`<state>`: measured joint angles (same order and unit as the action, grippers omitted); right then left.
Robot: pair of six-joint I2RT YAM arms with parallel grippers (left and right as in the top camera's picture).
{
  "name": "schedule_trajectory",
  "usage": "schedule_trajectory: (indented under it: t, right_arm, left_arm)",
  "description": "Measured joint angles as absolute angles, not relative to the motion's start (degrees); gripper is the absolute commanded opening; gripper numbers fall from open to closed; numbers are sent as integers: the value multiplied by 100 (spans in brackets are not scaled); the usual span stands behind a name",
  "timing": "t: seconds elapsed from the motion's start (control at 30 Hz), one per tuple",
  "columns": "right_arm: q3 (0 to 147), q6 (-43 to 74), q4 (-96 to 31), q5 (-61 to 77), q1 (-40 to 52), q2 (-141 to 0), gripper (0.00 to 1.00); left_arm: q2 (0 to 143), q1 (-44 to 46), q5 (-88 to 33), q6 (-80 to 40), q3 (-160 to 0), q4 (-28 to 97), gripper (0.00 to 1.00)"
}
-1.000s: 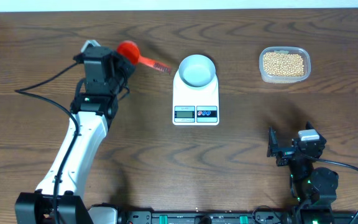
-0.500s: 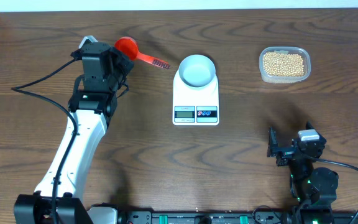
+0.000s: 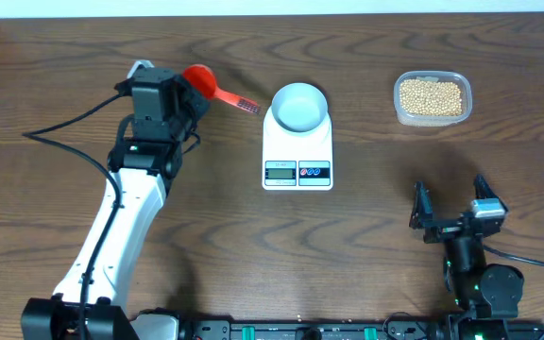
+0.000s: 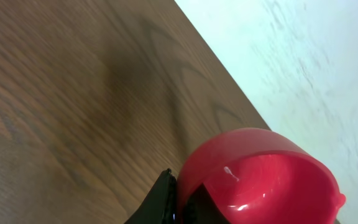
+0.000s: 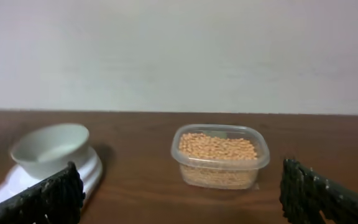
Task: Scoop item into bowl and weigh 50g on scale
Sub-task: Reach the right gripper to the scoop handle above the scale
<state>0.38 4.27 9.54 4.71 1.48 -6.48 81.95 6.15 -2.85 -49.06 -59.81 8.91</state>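
Note:
The robot's left gripper has the red scoop's cup (image 3: 199, 79) and the scoop's handle sticks out free, so the right gripper should keep going toward the handle (image 3: 240, 101) and close there.
My left gripper (image 3: 179, 93) is shut on a red scoop (image 3: 199, 77), gripping its cup end, while the handle (image 3: 242, 101) points right toward the scale. In the left wrist view the scoop's red cup (image 4: 260, 180) shows empty beside a black finger (image 4: 164, 200). The pale bowl (image 3: 298, 105) sits empty on the white scale (image 3: 297, 151). The tan beans (image 3: 431, 96) fill a clear tub at the back right. My right gripper (image 3: 452, 210) is open and empty at the front right. In its wrist view it (image 5: 185, 205) faces the beans (image 5: 217, 146) and the bowl (image 5: 50, 148).
The clear tub (image 3: 399, 106) stands right of the scale, also in the right wrist view (image 5: 219, 169). The scale's edge (image 5: 82, 177) shows at the left of that view. A white wall runs behind the table's far edge (image 4: 222, 74). A black cable (image 3: 59, 132) trails left of the left arm.
The left gripper has shifted the scoop slightly to the right. The right wrist has turned and moved a little right, its fingers now spread wide toward the far side.

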Motion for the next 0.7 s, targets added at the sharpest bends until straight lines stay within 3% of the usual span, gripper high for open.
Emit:
schedule_trajectory:
  t: [0.4,0.7]
  right_arm:
    - [38,2808,1793,1090,148,-821,99]
    - [49,3673,3769,1610,148,-2724,99]
  left_arm:
    - [8195,1135,-309,-5022,-5981,1007,8]
    - [8189,1288,-419,-5127,-5981,1009,7]
